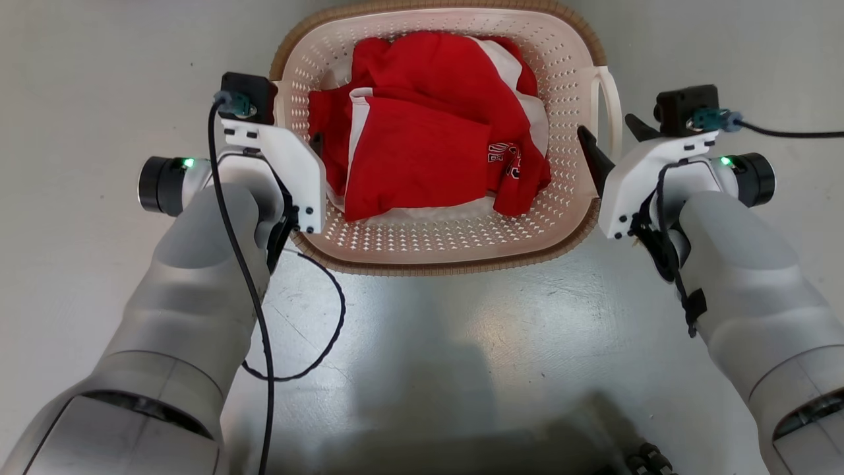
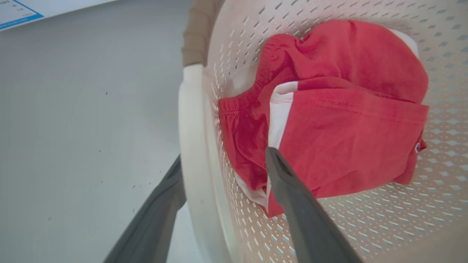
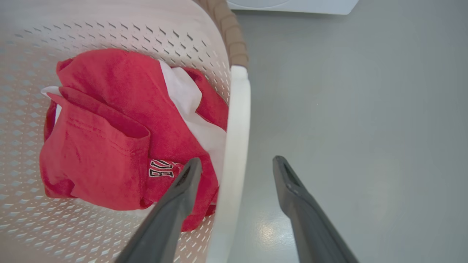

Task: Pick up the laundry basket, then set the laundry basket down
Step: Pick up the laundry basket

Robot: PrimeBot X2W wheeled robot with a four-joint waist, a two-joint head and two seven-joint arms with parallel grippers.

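Observation:
The red and white clothes are lying well below the brown rim, so they will stay in place and move along with the laundry basket when I lift it.
The laundry basket, cream-white and perforated with a brown woven-look rim, sits on the grey floor between my arms. Red and white clothes lie inside it. My left gripper is open at the basket's left side. In the left wrist view, the left gripper straddles the white loop handle, one finger outside and one inside the basket wall. My right gripper is open around the right handle. In the right wrist view, the right gripper has a finger on each side of that handle.
A black cable loops over the glossy floor in front of the basket. A white appliance base stands beyond the basket. A white appliance edge with a blue-printed label shows off to the left.

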